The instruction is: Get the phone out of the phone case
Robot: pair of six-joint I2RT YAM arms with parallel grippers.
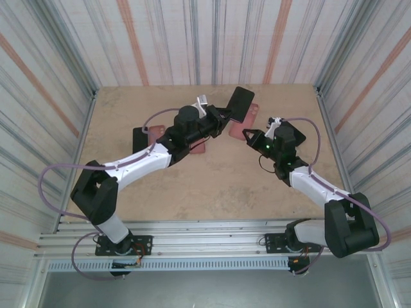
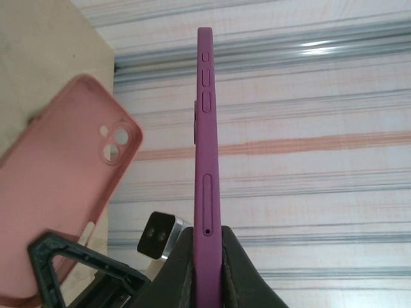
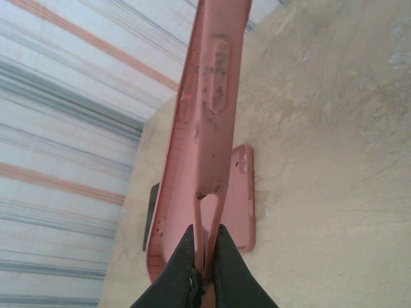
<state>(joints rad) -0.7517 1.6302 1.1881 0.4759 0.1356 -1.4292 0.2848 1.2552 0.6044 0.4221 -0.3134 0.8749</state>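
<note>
The phone hangs clear of the case in the robot's right gripper, so the left gripper keeps lowering it until it rests beside the second pink case.
The phone has a dark screen and a purple body. It is held raised nearly flat, screen up, above the far middle of the table, with my left gripper shut on its lower end. The pink phone case hangs just right of and below the phone, apart from it, its hollow side showing nothing inside. My right gripper is shut on the case's thin rim. The fingers pinch one side wall of it.
A second pink case lies flat on the tan table. A black phone and another pink item lie at the left. Striped walls close in the table on three sides.
</note>
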